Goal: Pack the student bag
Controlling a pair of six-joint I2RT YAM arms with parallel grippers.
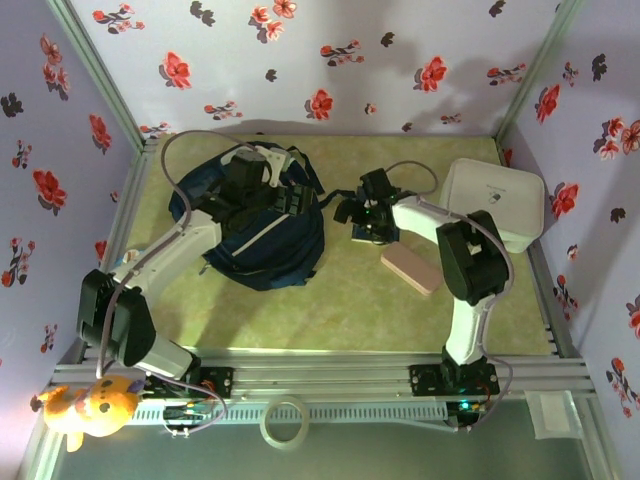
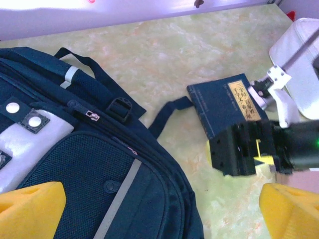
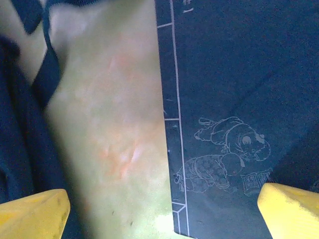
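Observation:
My left gripper should keep moving toward the book, as an open gap (image 3: 114, 134) separates the bag from the book's spine (image 3: 173, 134), until my fingers close on that spine.
The student bag (image 1: 262, 238), a large navy backpack with a grey stripe and white patches, lies on the left half of the table. My left gripper (image 1: 270, 195) hovers above its upper part; in the left wrist view this gripper (image 2: 159, 214) is open, its yellow fingertips (image 2: 30, 209) wide apart over the bag's front pocket (image 2: 84, 184). A dark blue book (image 1: 373, 233) lies flat to the right of the bag. My right gripper (image 1: 358, 208) hangs low over the book's left edge (image 3: 234, 99), open (image 3: 162, 214), with nothing between its fingers.
A white rounded-square box (image 1: 495, 203) stands at the back right. A flat pink-tan item (image 1: 410, 270) lies in front of the book. One bag strap (image 3: 47, 74) trails on the table between bag and book. A tape roll (image 1: 283, 422) and a plush toy (image 1: 90, 405) sit at the near rail.

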